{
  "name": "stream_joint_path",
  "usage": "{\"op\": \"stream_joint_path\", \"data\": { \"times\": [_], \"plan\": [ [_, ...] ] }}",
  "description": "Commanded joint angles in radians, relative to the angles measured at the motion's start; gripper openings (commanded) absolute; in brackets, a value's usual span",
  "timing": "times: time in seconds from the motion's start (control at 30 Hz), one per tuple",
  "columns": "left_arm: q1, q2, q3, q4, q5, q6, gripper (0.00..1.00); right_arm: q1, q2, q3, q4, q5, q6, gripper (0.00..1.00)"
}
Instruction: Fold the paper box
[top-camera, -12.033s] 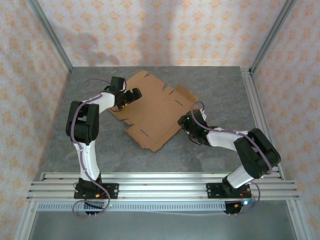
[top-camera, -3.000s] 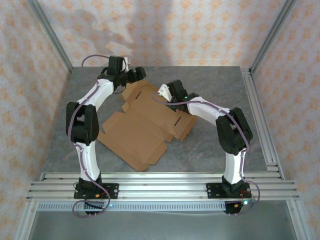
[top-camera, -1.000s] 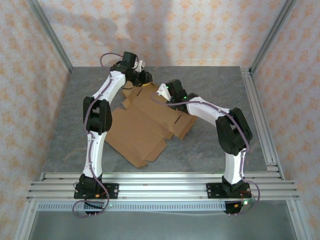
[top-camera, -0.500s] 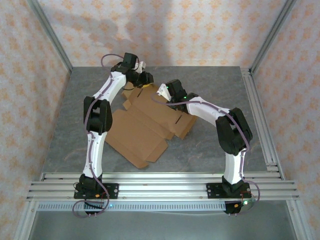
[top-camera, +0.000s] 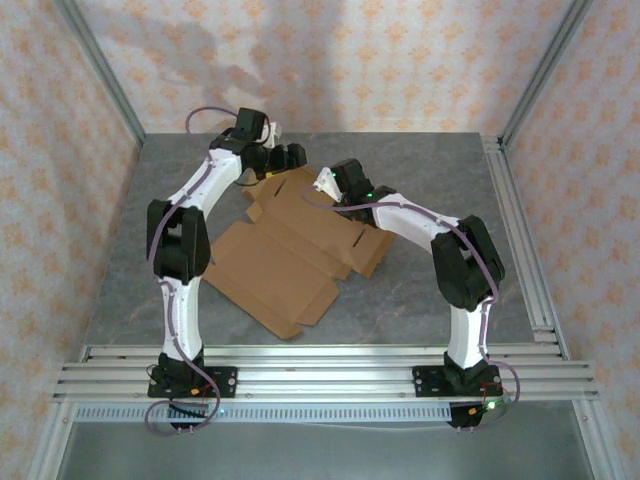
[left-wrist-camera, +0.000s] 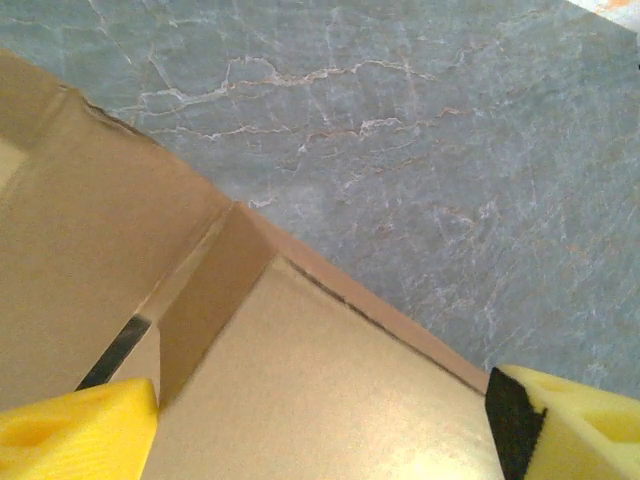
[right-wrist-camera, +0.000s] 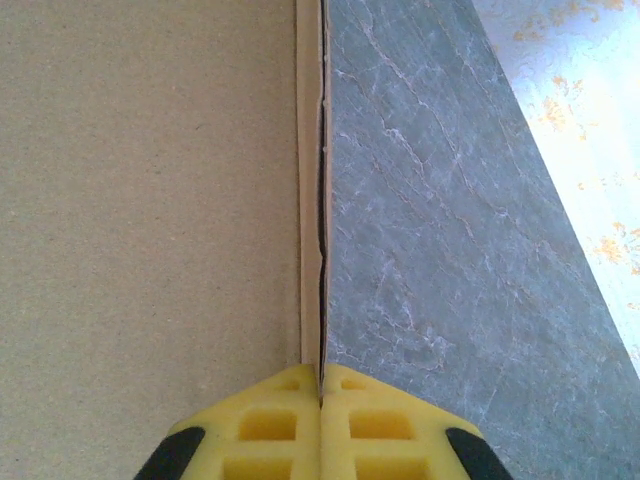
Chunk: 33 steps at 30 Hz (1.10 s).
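I should turn my left gripper in line, because the paper box's far side (left-wrist-camera: 385, 318) runs at a slant across its open fingers. My left gripper should then pinch that side (left-wrist-camera: 290, 252) next to the box's flap.
The paper box (top-camera: 285, 262) is a brown die-cut cardboard sheet lying mid-table, its far right part lifted and folded over. My right gripper (top-camera: 323, 183) is at that raised far edge. In the right wrist view its yellow fingers (right-wrist-camera: 270, 430) are shut on the thin doubled cardboard edge (right-wrist-camera: 312, 200). My left gripper (top-camera: 291, 158) hovers at the sheet's far left corner. In the left wrist view it is open (left-wrist-camera: 320, 440), with a cardboard panel (left-wrist-camera: 330, 400) and a small raised flap (left-wrist-camera: 210, 300) between the wide-apart fingertips (left-wrist-camera: 75, 430).
The grey stone-patterned table (top-camera: 420, 170) has bare surface behind and to the right of the sheet. An aluminium rail (top-camera: 520, 230) runs along the right side and a rail bed (top-camera: 320, 375) along the front. Patterned walls close in the cell.
The left arm's elbow has just swung slightly left while its gripper stays at the sheet's far corner. The right gripper has moved and closed, and the sheet has clearly turned and shifted.
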Motion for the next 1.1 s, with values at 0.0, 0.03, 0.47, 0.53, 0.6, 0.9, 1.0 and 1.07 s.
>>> {"op": "stream_joint_path", "data": {
  "times": [0.0, 0.03, 0.47, 0.53, 0.6, 0.9, 1.0, 1.07],
  "plan": [
    [0.008, -0.098, -0.073, 0.088, -0.087, 0.023, 0.97, 0.008, 0.012, 0.040, -0.006, 0.035, -0.009, 0.00],
    [0.011, -0.119, -0.102, 0.100, -0.102, 0.030, 0.99, 0.007, 0.010, 0.040, -0.006, 0.035, -0.006, 0.00],
    [0.137, -0.224, -0.408, 0.320, -0.180, 0.058, 1.00, 0.008, -0.023, 0.007, -0.002, 0.013, -0.013, 0.00],
    [0.146, -0.212, -0.401, 0.311, -0.182, 0.073, 1.00, 0.007, -0.034, -0.004, 0.005, 0.016, -0.020, 0.00],
    [0.150, -0.211, -0.403, 0.311, -0.183, 0.075, 1.00, 0.010, -0.041, -0.011, 0.015, 0.039, -0.035, 0.00],
    [0.138, -0.274, -0.495, 0.439, -0.118, -0.110, 1.00, 0.040, -0.032, -0.038, 0.111, 0.223, -0.168, 0.00],
    [0.107, -0.320, -0.528, 0.470, -0.115, -0.240, 1.00, 0.056, -0.034, -0.056, 0.155, 0.255, -0.195, 0.00],
    [0.073, -0.353, -0.548, 0.498, -0.120, -0.305, 1.00, 0.063, -0.035, -0.064, 0.174, 0.265, -0.200, 0.00]
  ]
}}
